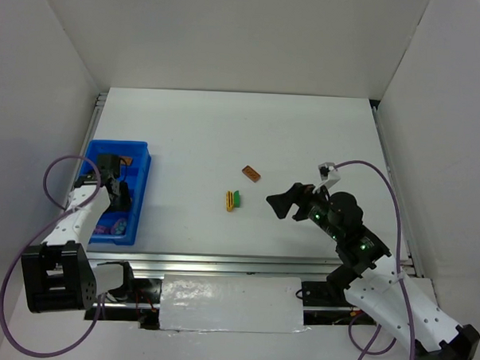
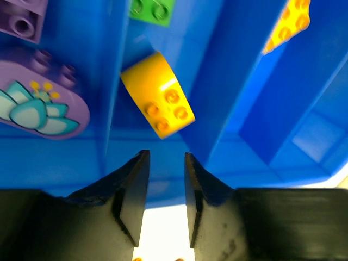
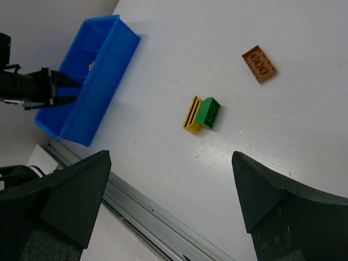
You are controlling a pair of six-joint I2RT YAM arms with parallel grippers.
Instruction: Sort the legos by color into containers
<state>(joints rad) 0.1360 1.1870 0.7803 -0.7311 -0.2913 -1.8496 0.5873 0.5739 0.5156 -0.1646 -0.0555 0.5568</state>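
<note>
Next, my left gripper closes around the rounded yellow brick (image 2: 157,94) and lifts it over to the tray's yellow compartment (image 2: 263,76), because it is lying in the green brick's compartment.
The blue tray (image 1: 142,184) stands at the left of the table. My left gripper (image 1: 116,192) hangs over it, jaws a little apart and empty. In the left wrist view my left gripper (image 2: 166,157) is just short of a yellow brick (image 2: 157,100) lying in a compartment of the tray (image 2: 228,81). Purple pieces (image 2: 38,103) and another yellow brick (image 2: 288,24) lie in neighbouring compartments, and a green brick (image 2: 152,8) lies in the same compartment as the yellow brick just ahead of my left gripper. On the table lie a yellow brick (image 1: 229,200) touching a green brick (image 1: 237,198), and a brown-orange brick (image 1: 251,174). My right gripper (image 1: 283,204) is wide open, to their right.
In the right wrist view, my right gripper (image 3: 171,157) is above bare table, with the yellow brick (image 3: 192,114), green brick (image 3: 209,113) and brown-orange brick (image 3: 259,63) ahead. The tray (image 3: 100,92) is far left. A metal rail (image 1: 220,263) runs along the near edge. White walls enclose the table.
</note>
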